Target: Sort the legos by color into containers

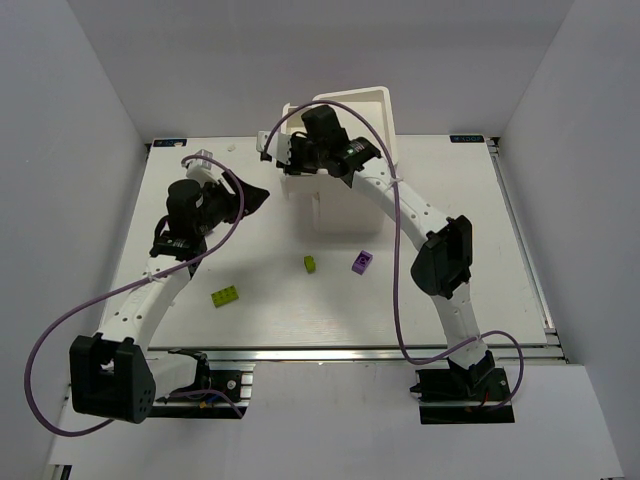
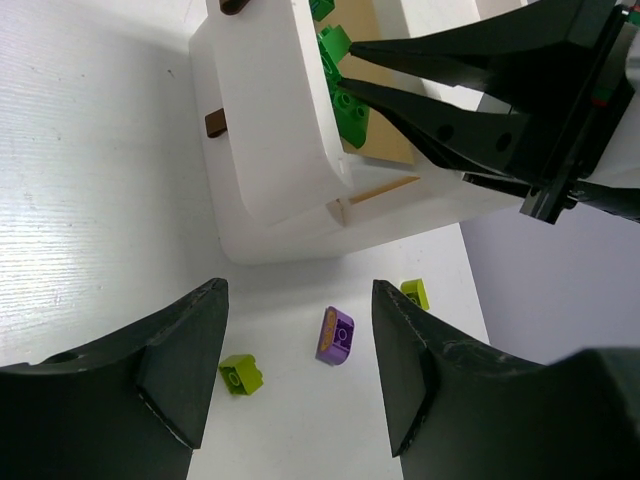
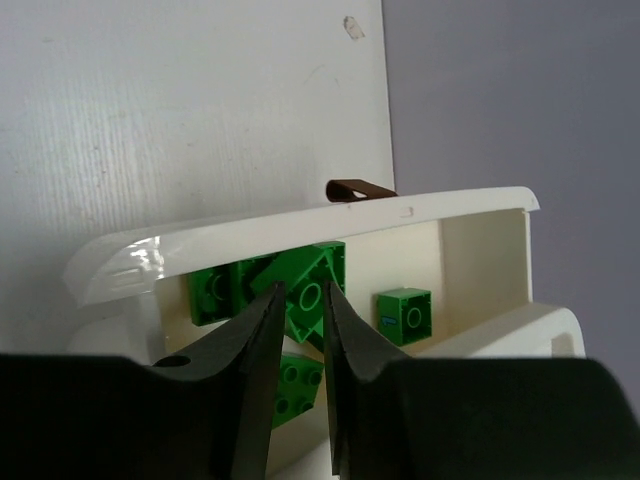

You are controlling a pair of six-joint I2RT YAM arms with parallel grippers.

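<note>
I should first lift my right gripper clear, because it is hanging inside the open drawer with the green legos (image 3: 300, 275). My left gripper will then push the drawer front (image 2: 270, 110) shut.
The white cabinet (image 1: 352, 108) stands at the back centre with one drawer (image 1: 300, 183) pulled out toward the left. Several dark green legos (image 3: 405, 315) lie in that drawer (image 3: 300, 225). My right gripper (image 3: 305, 292) hangs just inside it, jaws a narrow gap apart with nothing between them, above a tilted green lego (image 3: 318, 270). My left gripper (image 2: 298, 300) is open and empty above the table, left of the cabinet. On the table lie a purple lego (image 1: 362, 261), a small lime lego (image 1: 311, 264) and a longer lime lego (image 1: 226, 295).
Dark brown knobs (image 2: 215, 124) mark the drawer fronts. In the left wrist view the purple lego (image 2: 336, 335) and two lime legos (image 2: 241, 374) (image 2: 415, 293) lie on the white table below the drawer (image 2: 290, 130). Grey walls enclose the table on three sides.
</note>
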